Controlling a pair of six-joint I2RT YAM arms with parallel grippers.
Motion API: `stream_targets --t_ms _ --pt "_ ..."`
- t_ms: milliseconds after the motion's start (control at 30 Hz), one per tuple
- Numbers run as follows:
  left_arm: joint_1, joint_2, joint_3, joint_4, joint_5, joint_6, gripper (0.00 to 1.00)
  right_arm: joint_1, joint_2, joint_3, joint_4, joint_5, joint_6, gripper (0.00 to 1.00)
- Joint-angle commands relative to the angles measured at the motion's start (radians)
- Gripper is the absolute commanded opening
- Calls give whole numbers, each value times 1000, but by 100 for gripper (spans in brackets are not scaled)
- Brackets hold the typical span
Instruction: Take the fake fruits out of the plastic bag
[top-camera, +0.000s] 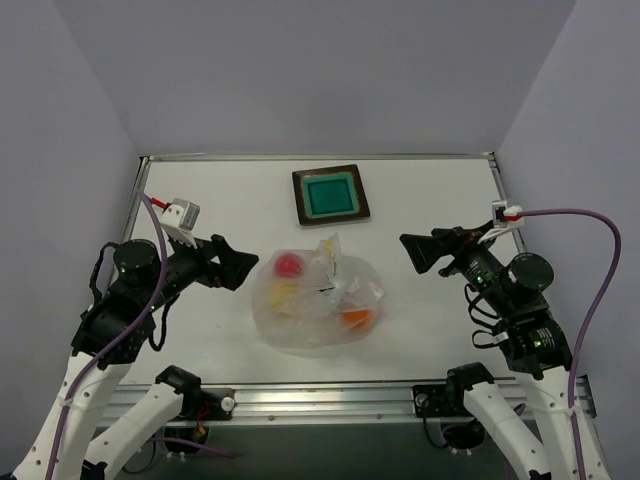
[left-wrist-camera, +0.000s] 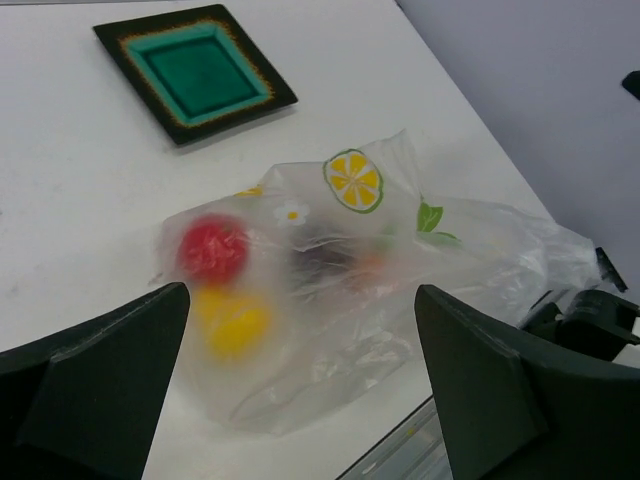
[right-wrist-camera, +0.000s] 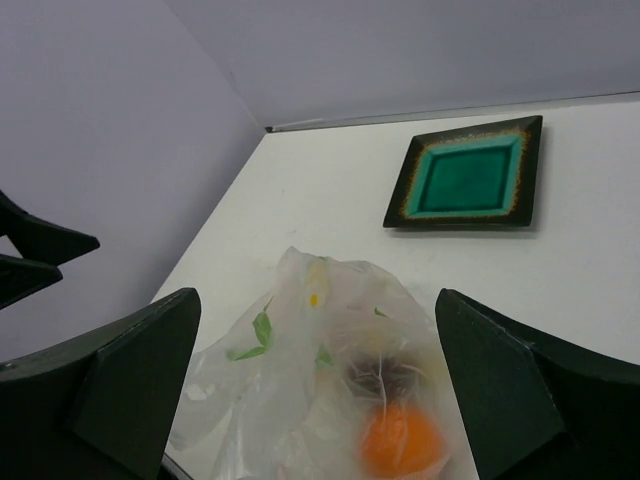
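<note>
A loose fold of the plastic bag (right-wrist-camera: 290, 350) sticks out clear of the orange fruit, so the robot's right gripper keeps going in until its fingers pinch that fold (right-wrist-camera: 258, 425).
The plastic bag (top-camera: 315, 300) lies crumpled in the middle of the table, whitish with yellow and green prints; it also shows in the left wrist view (left-wrist-camera: 400, 270) and the right wrist view (right-wrist-camera: 300, 370). Inside it are the red fruit (top-camera: 289, 265), the yellow fruit (top-camera: 284, 294), the orange fruit (top-camera: 355, 318) and the dark maroon fruit (right-wrist-camera: 385, 372). My left gripper (top-camera: 243, 266) is open and empty just left of the bag. My right gripper (top-camera: 415, 252) is open and empty to the bag's right, apart from it.
A square teal tray (top-camera: 331, 194) with a dark brown rim sits behind the bag, also in the left wrist view (left-wrist-camera: 195, 70) and the right wrist view (right-wrist-camera: 470, 175). Grey walls close in on three sides. The table's metal front rail (top-camera: 320, 398) runs near the bag.
</note>
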Motion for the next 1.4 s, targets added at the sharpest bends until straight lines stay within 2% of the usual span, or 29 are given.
stream_targets --t_ms 0,100,200,367,467,600,767,867,967,1000,1067,1133,1200,1233,1300,1333,1367 --pt "4 25 32 136 145 -51 94 6 -6 16 8 -100 26 100" --pt "-14 45 6 227 204 -97 94 6 5 2 11 -140 44 100" --pt "-96 105 15 241 198 -103 94 6 11 -24 31 -186 60 100" --pt "-367 182 59 228 -4 -42 94 6 4 -41 38 -278 61 100" --pt "-462 234 104 194 -102 -2 94 9 11 -65 41 -344 71 100" --pt "-580 307 136 189 -165 24 94 12 13 -111 93 -367 101 100" --pt "-634 393 173 177 -245 55 94 32 14 -157 95 -359 129 99" --pt "-637 427 173 154 -386 63 94 55 43 -188 129 -341 153 97" --pt "-637 465 171 152 -455 75 100 141 100 -207 184 -270 175 97" --pt "-637 484 171 146 -495 78 90 217 134 -207 217 -241 175 97" --pt "-637 496 167 131 -537 75 79 308 180 -182 212 -110 138 97" --pt "-637 496 156 125 -592 75 63 437 258 -159 181 1 111 97" --pt "-636 476 127 125 -624 75 51 516 304 -148 173 142 91 89" --pt "-636 469 116 123 -659 72 40 529 338 -147 172 186 88 77" --pt "-633 444 90 106 -701 71 30 538 355 -156 166 309 91 57" --pt "-633 436 82 100 -730 71 20 538 359 -159 164 351 95 35" --pt "-630 432 76 81 -786 71 14 538 356 -164 164 387 98 26"
